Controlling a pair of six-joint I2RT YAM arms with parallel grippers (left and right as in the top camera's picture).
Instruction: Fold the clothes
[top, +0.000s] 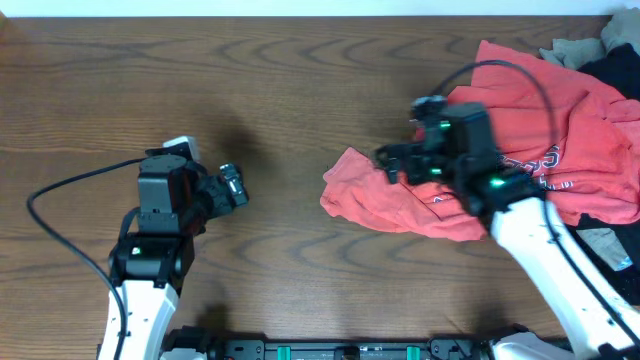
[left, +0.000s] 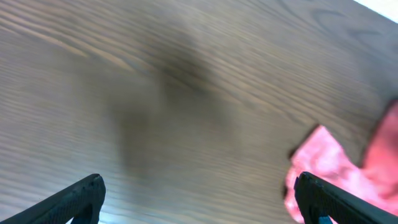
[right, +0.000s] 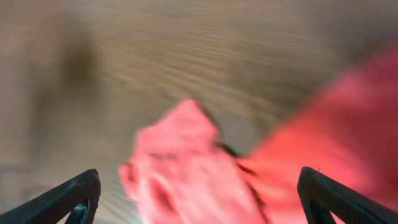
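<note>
The coral-red T-shirt lies bunched (top: 572, 112) against the black garment with one sleeve end toward the middle, so my left gripper should grab that sleeve end (top: 346, 178) and pull it across.
The coral-red T-shirt (top: 540, 120) lies crumpled at the right of the table, one sleeve end (top: 350, 185) stretched out toward the middle. Its lettering (top: 535, 170) shows near my right arm. My right gripper (top: 392, 160) hovers over that sleeve end, open and empty; the blurred right wrist view shows the red cloth (right: 205, 168) between the spread fingers (right: 199, 202). My left gripper (top: 235, 187) is open and empty over bare wood at the left. The left wrist view shows its spread fingers (left: 199, 199) and the sleeve tip (left: 323, 165) at the right.
A black garment (top: 615, 70) and beige pieces (top: 570, 48) lie under and behind the red shirt at the far right edge. More beige cloth (top: 605, 245) shows at the lower right. The wooden table (top: 250, 90) stretches across the view.
</note>
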